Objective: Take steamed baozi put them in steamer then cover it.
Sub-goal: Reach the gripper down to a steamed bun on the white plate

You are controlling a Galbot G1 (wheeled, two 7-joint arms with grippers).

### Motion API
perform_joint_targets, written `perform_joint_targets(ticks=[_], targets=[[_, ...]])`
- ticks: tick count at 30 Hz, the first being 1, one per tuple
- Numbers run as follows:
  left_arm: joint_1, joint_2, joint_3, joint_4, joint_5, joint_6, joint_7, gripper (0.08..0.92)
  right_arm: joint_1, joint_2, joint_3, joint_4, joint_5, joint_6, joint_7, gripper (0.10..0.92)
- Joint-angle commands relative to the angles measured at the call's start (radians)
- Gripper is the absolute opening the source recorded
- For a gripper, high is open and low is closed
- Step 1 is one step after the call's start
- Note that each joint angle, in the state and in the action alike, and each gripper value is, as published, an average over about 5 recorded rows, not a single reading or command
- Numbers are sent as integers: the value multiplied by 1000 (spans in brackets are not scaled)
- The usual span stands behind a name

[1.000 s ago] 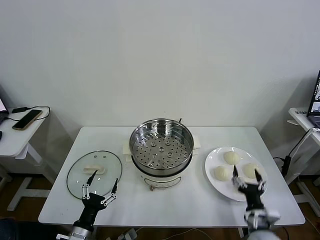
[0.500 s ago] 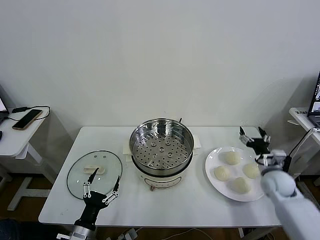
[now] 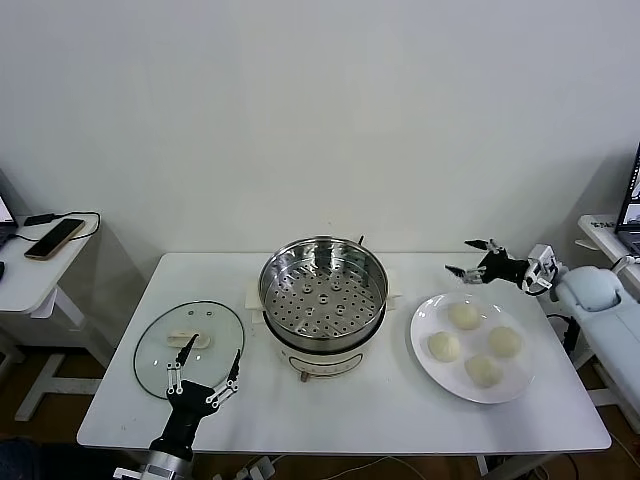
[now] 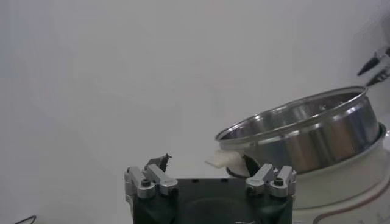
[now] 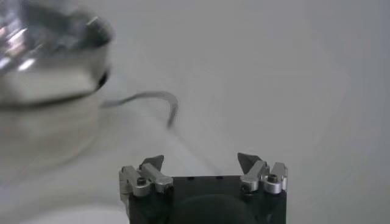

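I expect the back baozi [image 3: 465, 315] to come off the plate by itself when I lift it, because a clear gap [image 3: 455, 332] keeps it apart from its neighbours.
Four cream-white baozi lie on a white plate [image 3: 430, 322] at the table's right: one at the back [image 3: 464, 315], one left [image 3: 443, 346], one right [image 3: 504, 341], one at the front [image 3: 483, 371]. The steel steamer [image 3: 323, 290] stands open at the centre on its white base; it also shows in the left wrist view [image 4: 304, 137] and the right wrist view [image 5: 46, 45]. The glass cover [image 3: 189, 346] with its white handle lies flat at the left. My right gripper [image 3: 476, 258] is open and empty, above the table behind the plate, pointing toward the steamer. My left gripper [image 3: 205, 377] is open, raised at the cover's front edge.
The steamer's power cord [image 5: 159, 103] trails on the table behind the pot. A side table with a phone [image 3: 55, 238] stands at the far left. A desk with a laptop [image 3: 630, 205] stands at the far right.
My right arm has swung up from the plate's front edge, round its right side, to behind the plate, and now points left toward the steamer. The left arm has hardly moved.
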Motion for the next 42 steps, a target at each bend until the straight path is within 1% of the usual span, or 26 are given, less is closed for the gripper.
perform_joint_targets(ticks=[1, 14, 21, 31, 34, 39, 42], targets=[[5, -6, -5, -10, 1, 8, -3, 823, 274, 69, -248, -214, -366, 21, -393, 823], [12, -10, -13, -22, 1, 12, -8, 823, 268, 246, -267, -336, -516, 57, -299, 823], [15, -10, -12, -17, 1, 7, -13, 823, 250, 295, -241, -397, -577, 80, -253, 823], [13, -10, -13, -17, 1, 5, -19, 823, 225, 312, -232, -410, -600, 87, -216, 822], [13, -9, -15, -19, 0, 5, -20, 823, 220, 315, -230, -410, -604, 89, -205, 798], [13, -8, -16, -22, 0, 6, -22, 823, 217, 308, -231, -393, -603, 94, -198, 701], [13, -8, -16, -24, 0, 8, -22, 823, 229, 288, -237, -349, -591, 99, -204, 652]])
